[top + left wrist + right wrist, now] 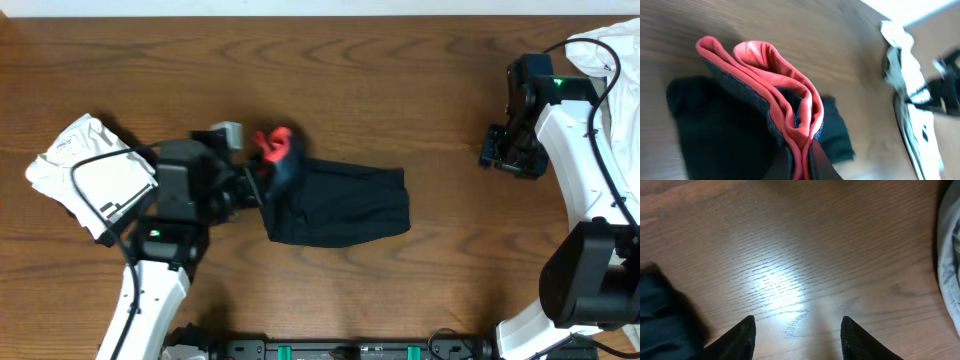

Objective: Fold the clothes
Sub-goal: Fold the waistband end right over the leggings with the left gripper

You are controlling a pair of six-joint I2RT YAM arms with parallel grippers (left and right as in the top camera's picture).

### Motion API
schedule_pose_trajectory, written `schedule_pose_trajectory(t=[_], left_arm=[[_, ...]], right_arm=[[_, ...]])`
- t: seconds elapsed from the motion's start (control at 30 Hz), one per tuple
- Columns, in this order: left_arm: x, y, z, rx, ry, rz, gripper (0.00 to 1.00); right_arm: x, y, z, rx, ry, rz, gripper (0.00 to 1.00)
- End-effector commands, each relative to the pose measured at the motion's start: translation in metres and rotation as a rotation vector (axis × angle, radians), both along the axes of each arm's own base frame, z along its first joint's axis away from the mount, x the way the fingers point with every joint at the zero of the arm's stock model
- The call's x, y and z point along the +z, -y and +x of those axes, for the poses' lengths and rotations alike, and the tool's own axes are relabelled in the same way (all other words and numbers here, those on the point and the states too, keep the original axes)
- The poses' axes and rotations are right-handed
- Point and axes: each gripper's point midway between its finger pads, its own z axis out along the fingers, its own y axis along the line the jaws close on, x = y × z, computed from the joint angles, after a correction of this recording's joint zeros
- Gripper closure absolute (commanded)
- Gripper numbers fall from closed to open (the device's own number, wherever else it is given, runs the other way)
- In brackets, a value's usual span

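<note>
My left gripper goes on across the cloth before it lets go at the garment's opposite end (402,202), as the red waistband (274,145) is lifted and the navy garment is flat ahead.
A dark navy garment (340,205) with a red waistband (273,143) lies mid-table. My left gripper (252,180) is shut on the red waistband (790,95) and lifts that end; in the left wrist view the fingers (801,160) pinch the red hem, with the dark cloth (715,130) below. My right gripper (497,152) is open and empty over bare wood at the right; in the right wrist view its fingertips (797,330) are spread apart, and a dark cloth edge (660,315) shows at the left.
A folded white garment (85,165) lies at the left of the table. A pale garment (605,50) sits at the far right corner, seen in the right wrist view (950,255) too. The table's front edge holds a black rail (340,348).
</note>
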Motion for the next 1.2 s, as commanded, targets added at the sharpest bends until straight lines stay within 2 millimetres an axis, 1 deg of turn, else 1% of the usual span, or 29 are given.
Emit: schedule_pose_trajectory(t=[0.0,0.17,0.27,0.37,0.57,0.73,0.8,0.93,1.03,1.17], left_arm=[[0.030,0.018,0.002,-0.044,0.086,0.008,0.94],[0.043,0.037,-0.001,-0.065,0.124,0.030,0.94],[0.046,0.048,-0.004,-0.075,0.143,0.052,0.94],[0.041,0.056,-0.005,-0.061,0.140,0.082,0.94],[0.028,0.087,-0.005,-0.112,0.105,0.080,0.94],[0.023,0.111,0.003,-0.156,0.082,0.092,0.94],[0.022,0.117,0.008,-0.144,0.069,0.098,0.94],[0.010,0.128,0.010,-0.142,0.047,0.129,0.94],[-0.001,0.132,0.009,-0.124,0.027,0.153,0.94],[-0.006,0.145,0.006,-0.132,0.023,0.148,0.94]], right_arm=[[0.007,-0.002,-0.001,0.012,0.020,0.021,0.47],[0.006,-0.004,-0.001,0.016,0.020,0.031,0.47],[0.006,-0.007,0.000,0.017,0.021,0.045,0.47],[0.006,-0.010,0.000,0.028,0.020,0.064,0.47],[0.006,-0.011,-0.001,0.037,0.018,0.071,0.47],[0.005,-0.011,-0.001,0.044,0.016,0.071,0.47],[0.004,-0.011,-0.002,0.050,0.012,0.072,0.47],[-0.003,-0.011,-0.005,0.059,0.001,0.072,0.47],[-0.012,-0.012,-0.009,0.061,-0.011,0.072,0.47],[-0.026,-0.012,-0.014,0.061,-0.022,0.076,0.47]])
